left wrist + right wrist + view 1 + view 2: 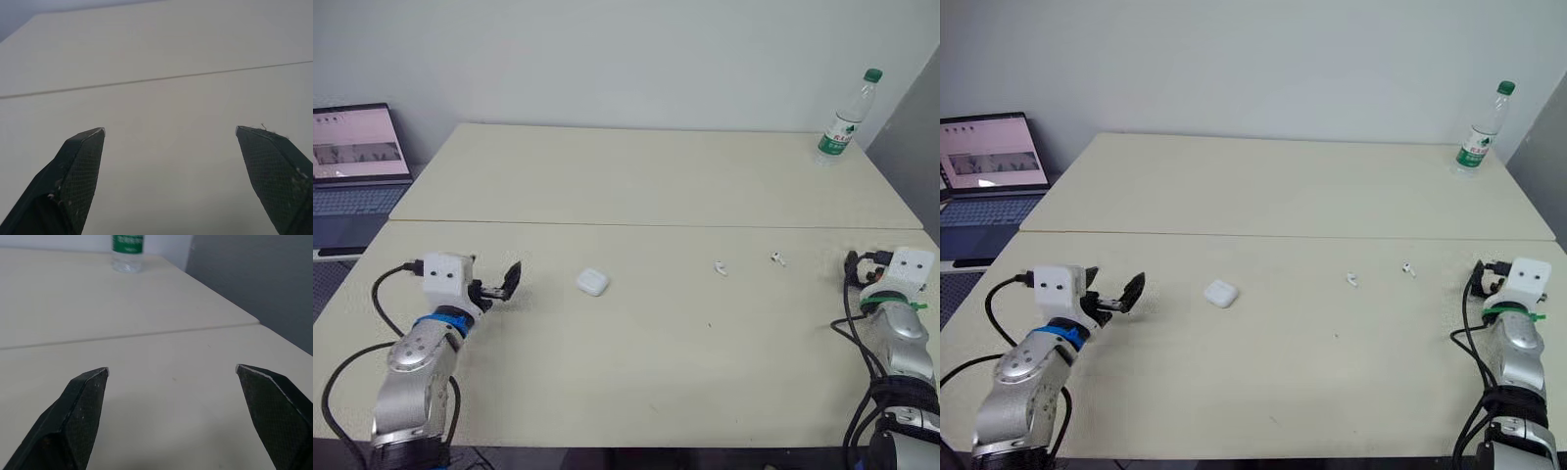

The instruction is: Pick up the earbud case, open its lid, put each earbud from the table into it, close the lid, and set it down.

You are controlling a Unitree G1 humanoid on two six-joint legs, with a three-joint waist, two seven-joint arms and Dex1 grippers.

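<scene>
The earbuds (721, 267) are lying loose outside the closed white earbud case (592, 282). I should expect the sockets under the case's lid to be empty when I open it.
The white earbud case (592, 282) lies with its lid down on the near table, left of centre. Two small white earbuds rest to its right, one (720, 267) near the middle and the other (777, 258) further right. My left gripper (506, 284) hovers low over the table to the left of the case, a short gap away; the left wrist view shows its fingers (80, 166) spread wide with nothing between them. My right gripper (858, 262) sits near the table's right edge, right of the second earbud, its fingers (83, 401) also wide apart and empty.
A plastic water bottle (847, 119) with a green cap stands at the far right corner. An open laptop (357, 162) sits off the table to the far left. A seam (656, 224) joins the near and far tabletops.
</scene>
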